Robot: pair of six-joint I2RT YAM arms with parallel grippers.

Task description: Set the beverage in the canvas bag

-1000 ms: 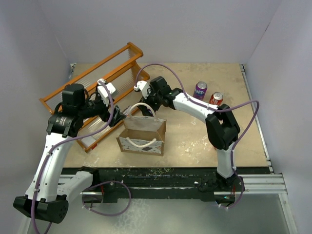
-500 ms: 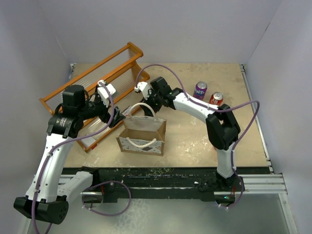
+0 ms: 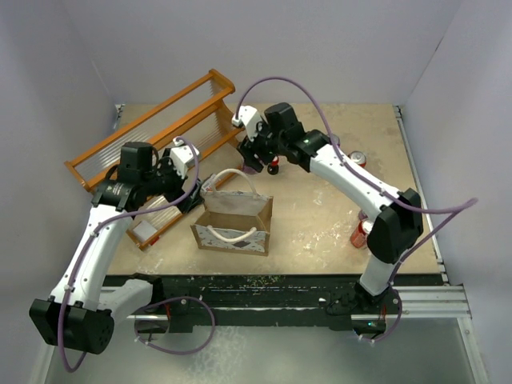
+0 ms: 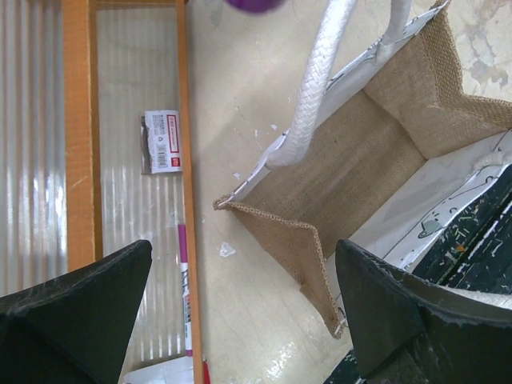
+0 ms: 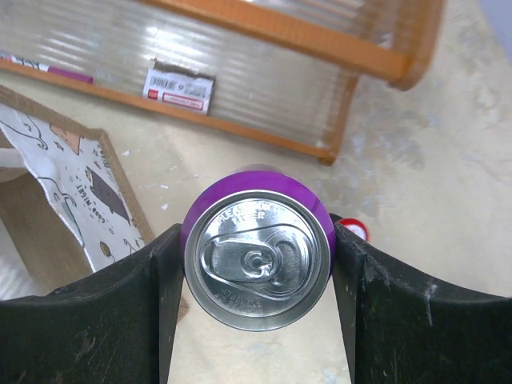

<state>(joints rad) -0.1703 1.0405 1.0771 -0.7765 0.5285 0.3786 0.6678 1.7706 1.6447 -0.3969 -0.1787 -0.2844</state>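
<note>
My left gripper should steady the canvas bag before the can goes in. The canvas bag's end panel (image 4: 286, 256) creases into the bag's opening, so the gripper should take hold of that panel's rim (image 4: 314, 230) to do this.
The beverage, a purple can (image 5: 258, 260), stands upright between the fingers of my right gripper (image 5: 258, 276), which is shut on it. In the top view that gripper (image 3: 260, 160) hangs just behind the canvas bag (image 3: 232, 220). The bag is tan with white rope handles (image 4: 316, 88) and stands open-mouthed. In the right wrist view its printed panel (image 5: 72, 200) shows to the left of the can. My left gripper (image 4: 240, 268) is open at the bag's (image 4: 368, 160) left end, with the near corner of the bag between its wide jaws. It hovers above the bag's left end in the top view (image 3: 194, 192).
An orange rack with ribbed clear panels (image 3: 160, 144) lies at the back left, a pink marker (image 4: 186, 288) along its rail. A red can (image 3: 358, 158) stands at the back right and another (image 3: 362, 234) by the right arm's elbow. A small red-capped thing (image 5: 356, 230) sits under the can.
The purple can has left its spot on the table just behind the bag and now hangs in my right gripper, still behind the bag. The right arm has risen. The left arm has shifted slightly.
</note>
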